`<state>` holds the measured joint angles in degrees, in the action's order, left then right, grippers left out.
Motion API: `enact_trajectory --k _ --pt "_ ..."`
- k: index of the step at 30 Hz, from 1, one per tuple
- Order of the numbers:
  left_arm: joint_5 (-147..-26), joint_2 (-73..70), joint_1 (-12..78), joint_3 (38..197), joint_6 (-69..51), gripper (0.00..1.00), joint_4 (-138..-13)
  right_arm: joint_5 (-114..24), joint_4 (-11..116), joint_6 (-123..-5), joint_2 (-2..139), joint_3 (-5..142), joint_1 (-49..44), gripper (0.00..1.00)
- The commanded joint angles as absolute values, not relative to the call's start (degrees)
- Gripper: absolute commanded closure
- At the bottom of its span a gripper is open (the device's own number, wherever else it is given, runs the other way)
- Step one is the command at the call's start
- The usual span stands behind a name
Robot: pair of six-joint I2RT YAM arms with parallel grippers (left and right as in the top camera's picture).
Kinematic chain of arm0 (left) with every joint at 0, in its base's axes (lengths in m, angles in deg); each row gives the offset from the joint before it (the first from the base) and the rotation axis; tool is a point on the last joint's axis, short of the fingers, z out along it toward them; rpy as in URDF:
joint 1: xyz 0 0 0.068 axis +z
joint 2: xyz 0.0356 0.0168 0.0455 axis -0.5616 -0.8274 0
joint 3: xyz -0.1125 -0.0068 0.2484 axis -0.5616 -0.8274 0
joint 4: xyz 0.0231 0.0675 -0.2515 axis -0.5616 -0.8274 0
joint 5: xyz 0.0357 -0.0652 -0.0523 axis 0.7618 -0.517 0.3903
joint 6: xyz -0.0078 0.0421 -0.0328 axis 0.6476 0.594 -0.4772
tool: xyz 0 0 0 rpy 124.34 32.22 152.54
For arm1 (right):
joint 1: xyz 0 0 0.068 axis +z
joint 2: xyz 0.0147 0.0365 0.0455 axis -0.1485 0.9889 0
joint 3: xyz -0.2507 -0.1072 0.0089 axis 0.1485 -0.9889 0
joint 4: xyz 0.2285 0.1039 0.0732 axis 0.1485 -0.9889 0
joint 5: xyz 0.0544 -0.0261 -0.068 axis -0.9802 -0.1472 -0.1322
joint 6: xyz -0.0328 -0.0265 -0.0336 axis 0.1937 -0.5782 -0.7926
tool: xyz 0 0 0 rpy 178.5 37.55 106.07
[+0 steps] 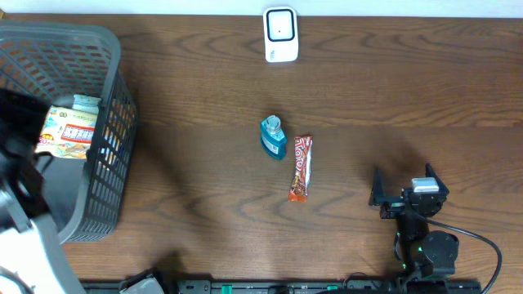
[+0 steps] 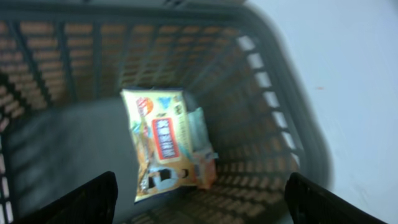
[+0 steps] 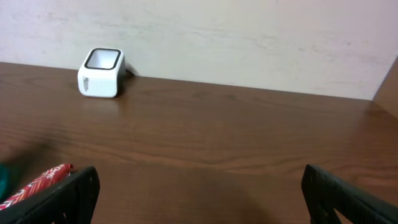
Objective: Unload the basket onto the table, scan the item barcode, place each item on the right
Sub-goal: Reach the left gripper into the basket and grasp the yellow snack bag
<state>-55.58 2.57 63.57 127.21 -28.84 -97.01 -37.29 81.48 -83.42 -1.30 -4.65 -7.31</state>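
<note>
I should next lower my left gripper into the basket until its open fingers straddle the packet (image 1: 69,132), since they line up across the yellow snack packet's narrow width (image 2: 161,140).
A yellow snack packet (image 1: 69,131) lies inside the grey mesh basket (image 1: 106,163) at the table's left. In the left wrist view the packet (image 2: 165,140) rests on the basket floor. My left gripper (image 2: 205,199) hangs above it, open, with nothing between its fingers. The white barcode scanner (image 1: 280,34) stands at the far middle edge. A teal bottle (image 1: 273,137) and a red snack bar (image 1: 301,167) lie mid-table. My right gripper (image 1: 404,186) sits low at the front right, open and empty, facing the scanner (image 3: 101,73).
The basket's tall mesh walls (image 2: 261,74) surround the packet on all sides. In the right wrist view the red bar (image 3: 40,183) shows at the lower left, beside the left finger. A pale wall runs behind the table's far edge.
</note>
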Motion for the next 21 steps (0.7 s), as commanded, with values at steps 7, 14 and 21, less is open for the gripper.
enact_trajectory --k 7,14,21 --pt "-71.43 -16.78 72.29 126.95 -30.88 0.14 -98.82 -37.40 81.21 -83.28 -1.58 -4.71 -7.48 0.01" --pt "-71.21 -30.98 72.40 126.79 -30.81 0.14 -97.64 -37.42 81.21 -83.31 -1.58 -4.71 -7.48 0.01" --pt "-68.32 -39.33 72.40 126.75 -29.63 0.14 -95.92 -37.42 81.21 -83.31 -1.58 -4.71 -7.48 0.01"
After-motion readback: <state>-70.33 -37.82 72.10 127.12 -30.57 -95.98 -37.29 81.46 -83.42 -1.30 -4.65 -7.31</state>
